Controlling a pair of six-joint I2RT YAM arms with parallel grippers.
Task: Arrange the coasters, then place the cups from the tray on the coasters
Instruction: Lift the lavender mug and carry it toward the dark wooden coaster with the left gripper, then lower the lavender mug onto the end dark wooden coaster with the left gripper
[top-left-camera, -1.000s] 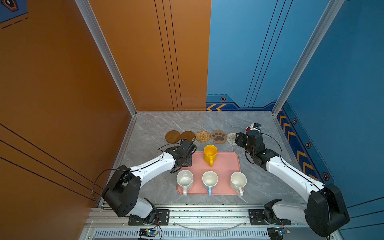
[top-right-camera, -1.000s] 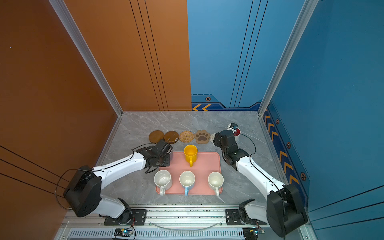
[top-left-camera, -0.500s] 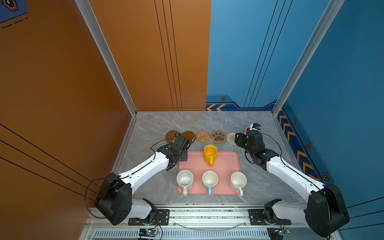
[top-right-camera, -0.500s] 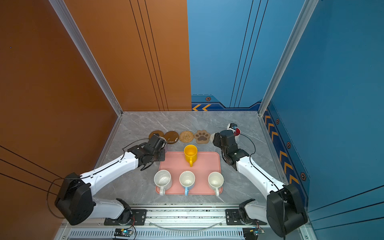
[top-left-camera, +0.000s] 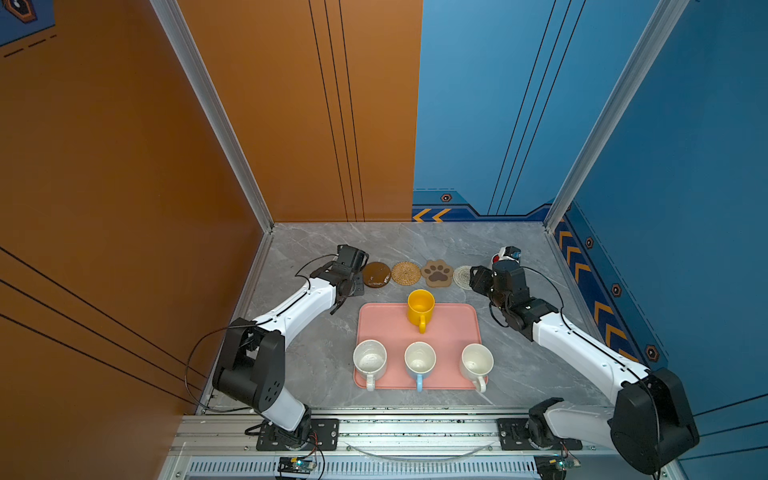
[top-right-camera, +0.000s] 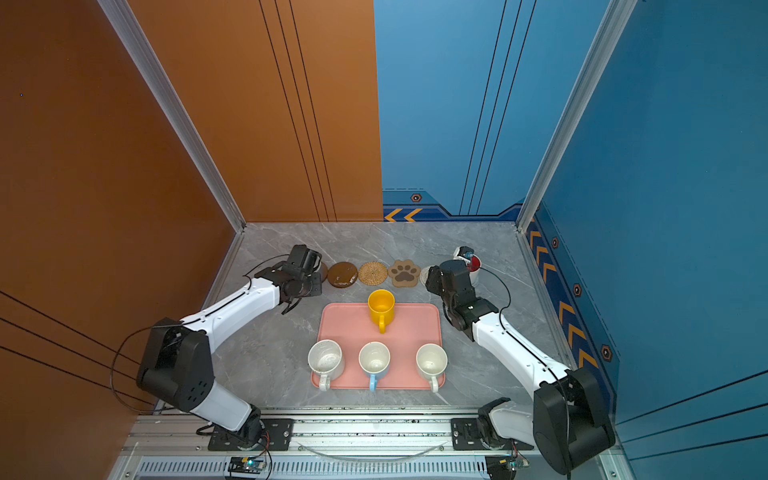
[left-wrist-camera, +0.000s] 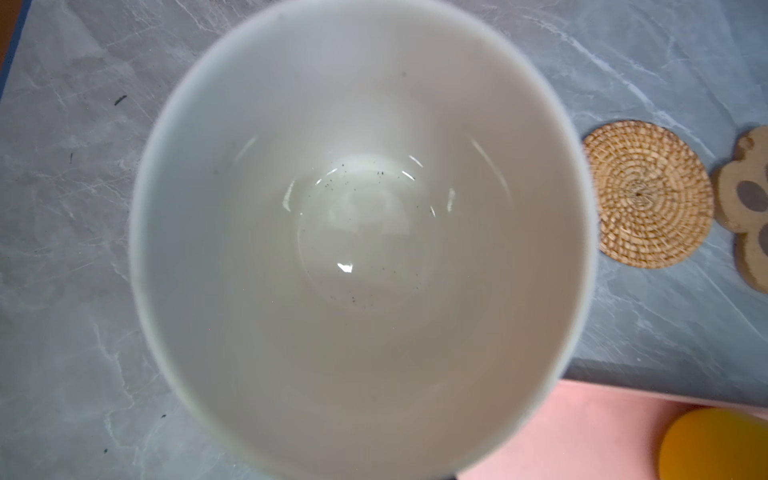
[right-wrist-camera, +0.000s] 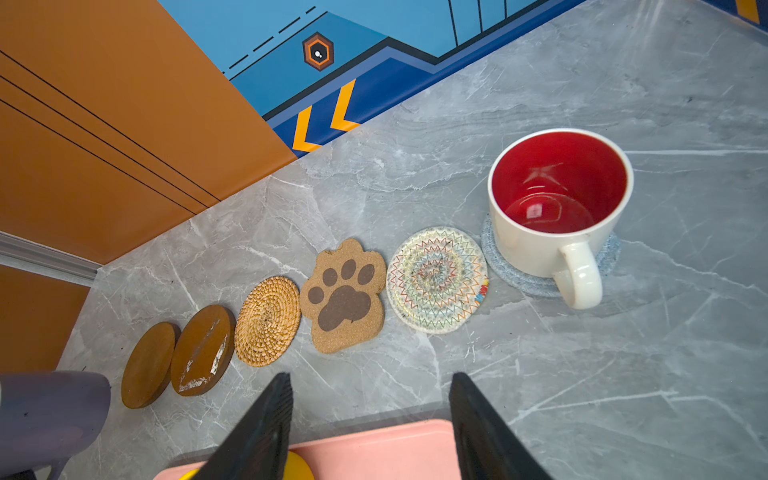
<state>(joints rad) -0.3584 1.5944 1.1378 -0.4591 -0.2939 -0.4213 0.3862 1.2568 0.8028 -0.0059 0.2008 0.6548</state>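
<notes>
My left gripper holds the lilac mug (right-wrist-camera: 52, 420) upright and the brown disc at the row's end (right-wrist-camera: 149, 365) is empty, so I should keep lowering the mug until its bottom rests there.
Six coasters lie in a row at the back: two brown discs (right-wrist-camera: 147, 365) (right-wrist-camera: 203, 351), a rattan round (right-wrist-camera: 268, 321), a paw (right-wrist-camera: 345, 297), a white woven round (right-wrist-camera: 436, 279) and a pale-blue one (right-wrist-camera: 606, 257). The red-inside mug (right-wrist-camera: 557, 199) stands on the pale-blue one. My left gripper (top-left-camera: 347, 276) is shut on the lilac mug (right-wrist-camera: 50, 415), whose inside (left-wrist-camera: 361, 232) fills the left wrist view, beside the leftmost disc. My right gripper (right-wrist-camera: 370, 378) is open and empty over the pink tray's (top-left-camera: 386, 324) far edge. Yellow (top-left-camera: 420, 307), speckled (top-left-camera: 369, 359), blue-handled (top-left-camera: 420, 359) and plain white (top-left-camera: 476, 361) mugs stand on the tray.
Orange wall panels (top-left-camera: 124, 208) close the left side and blue ones (top-left-camera: 665, 208) the right. The grey marble tabletop (top-left-camera: 324, 349) runs around the tray. A metal rail (top-left-camera: 415, 432) with both arm bases borders the front.
My left gripper has carried the lilac mug from the tray's far-left corner back and left to the row's left end. The right arm has hardly moved.
</notes>
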